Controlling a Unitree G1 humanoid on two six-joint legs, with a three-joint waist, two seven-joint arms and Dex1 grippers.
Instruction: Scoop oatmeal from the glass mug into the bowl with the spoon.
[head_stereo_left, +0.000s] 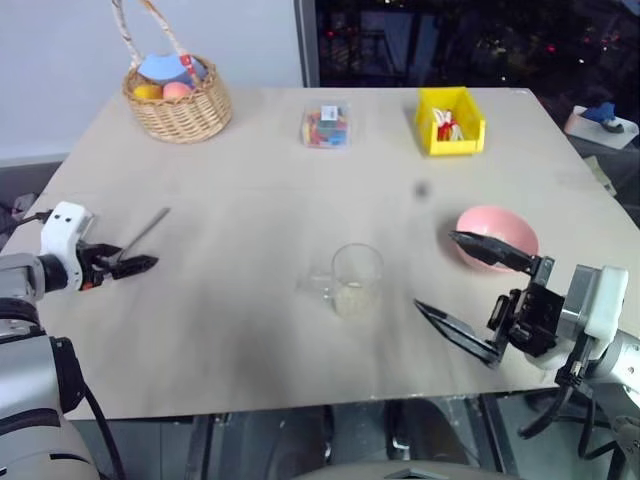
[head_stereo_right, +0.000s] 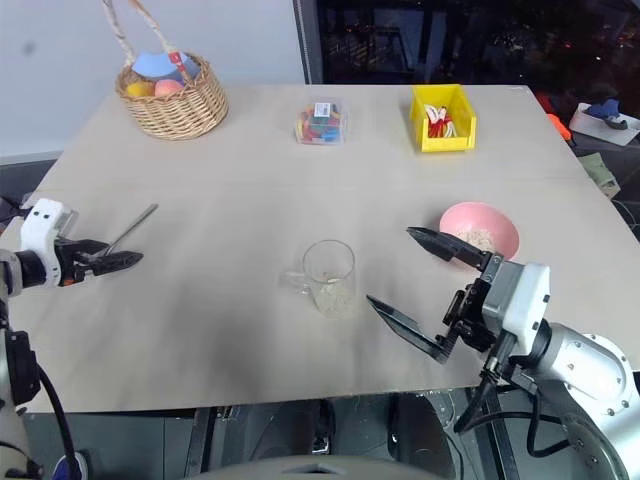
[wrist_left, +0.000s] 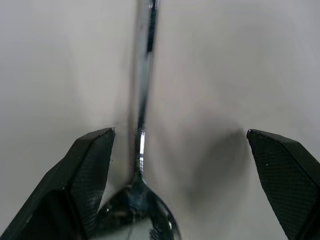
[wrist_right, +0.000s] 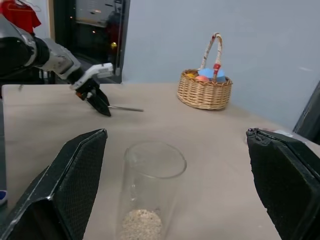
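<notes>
The oatmeal (head_stereo_left: 354, 299) should stay inside when I lift and tilt the mug for scooping, because it sits low inside the tall, clear glass (head_stereo_left: 358, 264).
The silver spoon (head_stereo_left: 146, 231) lies flat on the table at the left. My left gripper (head_stereo_left: 140, 265) is low over its scoop end, open, with the spoon (wrist_left: 142, 100) lying between the two fingers and the handle pointing away. The glass mug (head_stereo_left: 355, 280) stands at the table's middle with a little oatmeal (head_stereo_left: 352, 299) at its bottom. The pink bowl (head_stereo_left: 497, 235) sits to the right and holds some oatmeal (head_stereo_right: 478, 238). My right gripper (head_stereo_left: 435, 270) hovers wide open between mug and bowl, empty, facing the mug (wrist_right: 150, 190).
At the back of the table stand a wicker basket (head_stereo_left: 180, 100) with coloured things on the left, a clear plastic box (head_stereo_left: 326, 126) of colourful pieces in the middle, and a yellow bin (head_stereo_left: 449, 120) on the right. The table's front edge runs just below the right gripper.
</notes>
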